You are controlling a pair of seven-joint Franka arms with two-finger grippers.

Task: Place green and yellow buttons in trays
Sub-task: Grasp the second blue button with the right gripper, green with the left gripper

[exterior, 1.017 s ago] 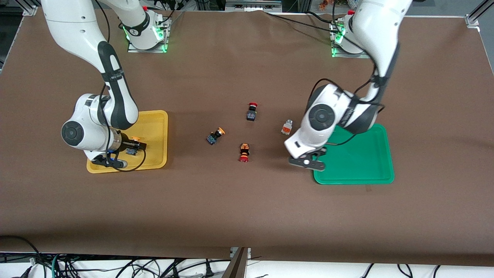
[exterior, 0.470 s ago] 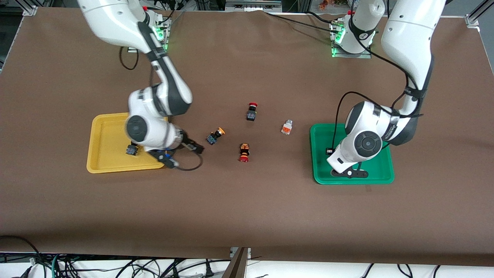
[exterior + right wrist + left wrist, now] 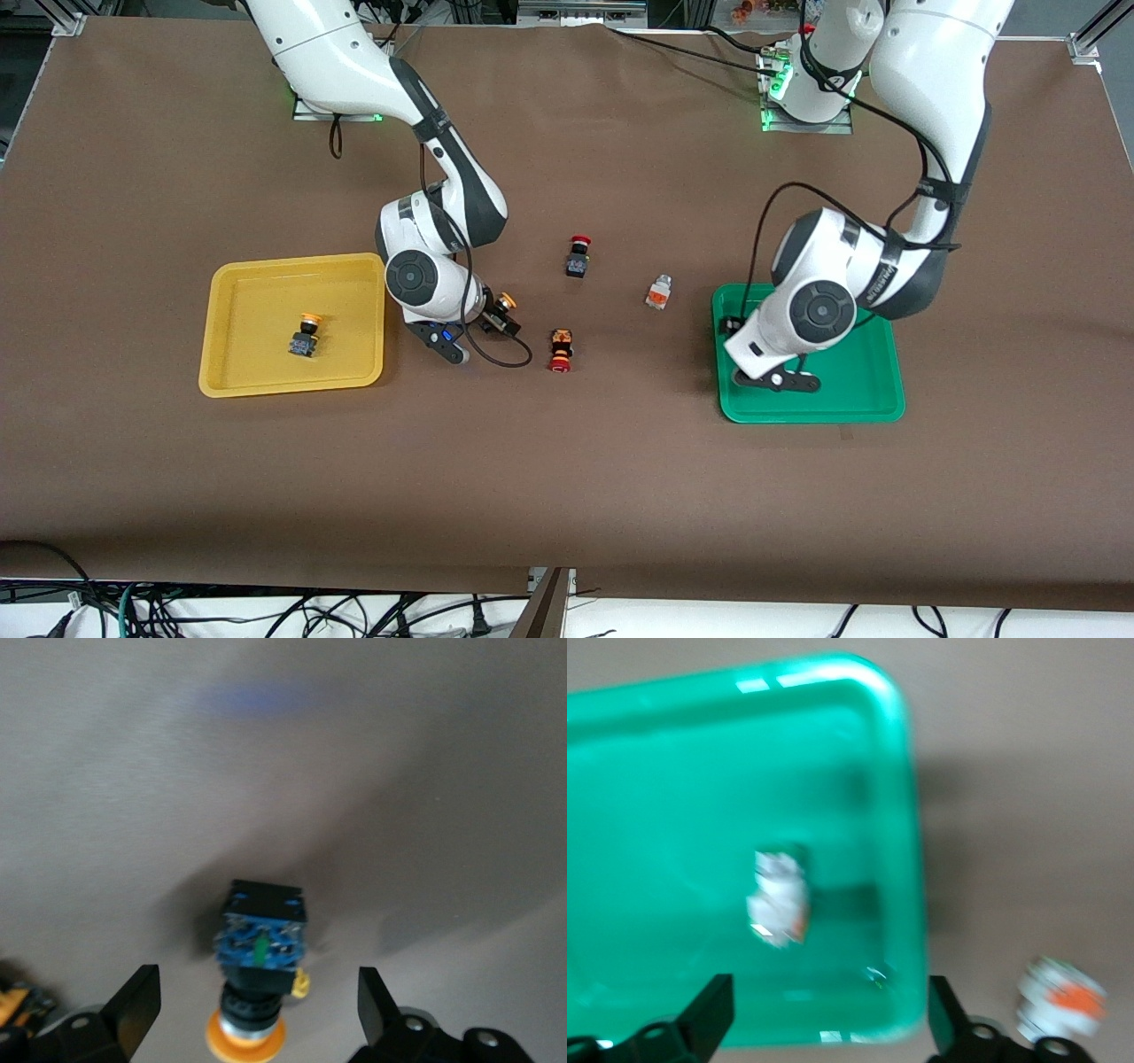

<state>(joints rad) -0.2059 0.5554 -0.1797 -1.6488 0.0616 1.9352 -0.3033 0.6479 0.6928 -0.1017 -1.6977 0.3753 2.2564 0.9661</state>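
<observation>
I see a thin green edge (image 3: pixel 1054 963) beyond the button's orange side, so I should expect a green block on the white-grey button's far side (image 3: pixel 659 291) when I lift it.
A yellow-capped button (image 3: pixel 306 337) lies in the yellow tray (image 3: pixel 257 292). A second yellow-capped button (image 3: pixel 503 304) lies on the table beside that tray. My right gripper (image 3: pixel 493 319) is low over it, open, with the button (image 3: pixel 259 979) between its fingers (image 3: pixel 133 1005), not touching. My left gripper (image 3: pixel 735 330) is open and empty over the green tray (image 3: pixel 850 390), at the corner toward the table's middle. A white-grey button (image 3: pixel 778 899) lies in the green tray (image 3: pixel 656 815); the arm hides it in the front view. Another white-grey button with an orange face (image 3: pixel 657 292) lies on the table beside that tray (image 3: pixel 1061 997).
A red-capped black switch (image 3: pixel 578 257) and a red-capped orange-black switch (image 3: pixel 560 348) lie on the brown table mat between the two trays. The orange-black one is close to my right gripper.
My right arm left a yellow-capped button in the yellow tray and swung to the one on the table. My left arm moved over the green tray, then back toward its corner.
</observation>
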